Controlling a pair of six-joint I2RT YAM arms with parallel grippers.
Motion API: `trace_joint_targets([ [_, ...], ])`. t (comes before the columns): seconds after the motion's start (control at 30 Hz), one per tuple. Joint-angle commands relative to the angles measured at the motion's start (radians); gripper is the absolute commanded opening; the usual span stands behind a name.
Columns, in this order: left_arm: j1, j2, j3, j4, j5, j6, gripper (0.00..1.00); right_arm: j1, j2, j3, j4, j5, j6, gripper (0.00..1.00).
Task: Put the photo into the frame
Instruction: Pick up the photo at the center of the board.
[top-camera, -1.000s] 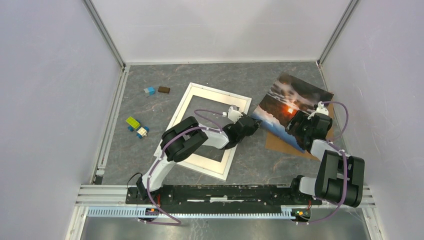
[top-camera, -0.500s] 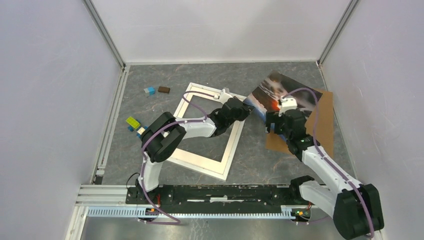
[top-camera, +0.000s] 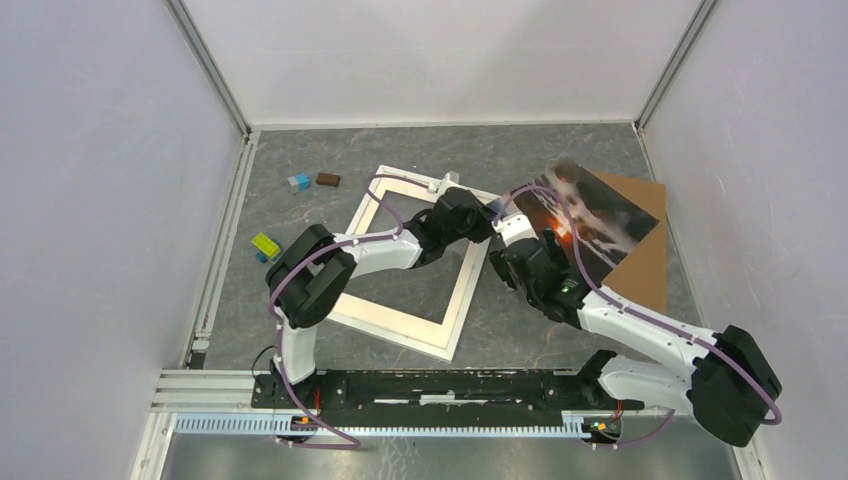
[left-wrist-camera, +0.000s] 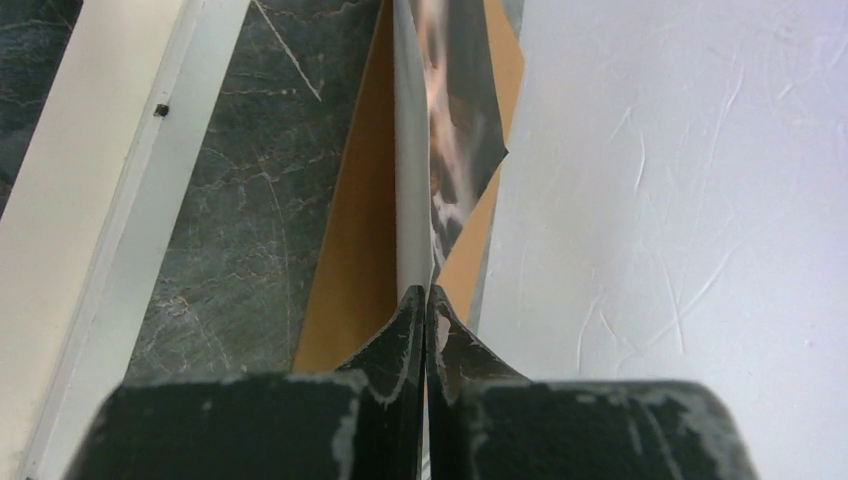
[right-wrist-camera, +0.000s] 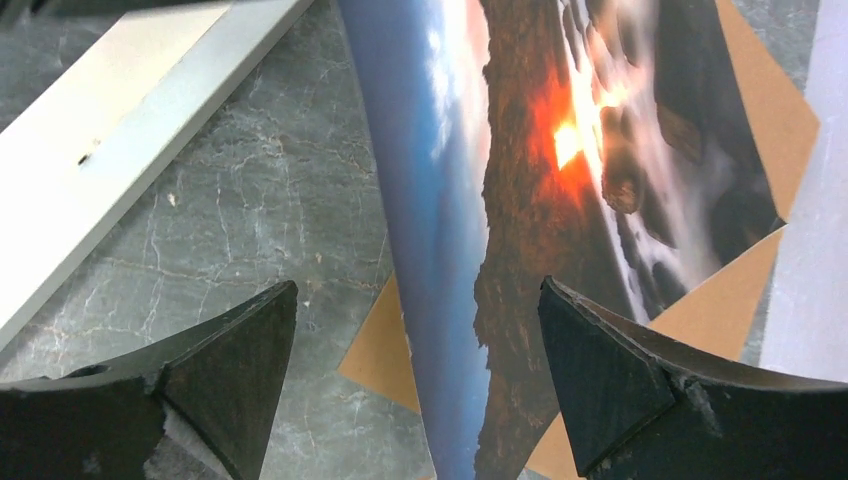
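The photo (top-camera: 592, 215) tilts face up over the brown backing board, so my left gripper should pull it over the frame (top-camera: 465, 290) before my right gripper flips it face down.
The photo (top-camera: 592, 208), a dark landscape with an orange glow, is lifted at its left edge and slopes over the brown backing board (top-camera: 645, 262). My left gripper (top-camera: 488, 213) is shut on that left edge. In the left wrist view the print (left-wrist-camera: 445, 150) runs edge-on out of the closed gripper (left-wrist-camera: 428, 292). The white frame (top-camera: 468, 292) lies flat to the left, partly under my left arm. My right gripper (top-camera: 522, 245) stands open just in front of the photo (right-wrist-camera: 560, 150), which shows in the gap between its fingertips (right-wrist-camera: 270, 330) but is not pinched.
A blue block (top-camera: 298, 181) and a brown block (top-camera: 328, 180) lie at the back left, and a green-yellow brick (top-camera: 265, 244) sits nearer the left rail. White walls close in both sides and the back. The frame's edge (right-wrist-camera: 130, 110) runs close to my right gripper.
My right arm has swung left, from the photo's right side to its near left part. My left gripper has raised the photo's left edge toward the frame, uncovering more of the backing board.
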Motion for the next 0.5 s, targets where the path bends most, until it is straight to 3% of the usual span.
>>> trace_joint_targets([
  [0.0,0.058,-0.081,-0.004,0.008,0.097,0.051,0.02,0.039,-0.048,0.068,-0.064,0.094,0.042,0.96],
  [0.13,0.126,-0.139,0.02,-0.069,0.18,0.131,0.02,0.04,-0.16,0.079,-0.061,0.03,0.024,0.98],
  [0.23,0.197,-0.184,0.019,-0.101,0.275,0.18,0.02,0.04,-0.209,0.081,-0.017,-0.073,-0.099,0.98],
  [0.37,0.293,-0.234,0.011,-0.17,0.391,0.228,0.02,0.049,-0.246,0.066,0.084,-0.336,-0.237,0.97],
  [0.47,0.374,-0.278,-0.024,-0.19,0.472,0.241,0.02,0.09,-0.269,0.004,0.184,-0.388,-0.339,0.98],
])
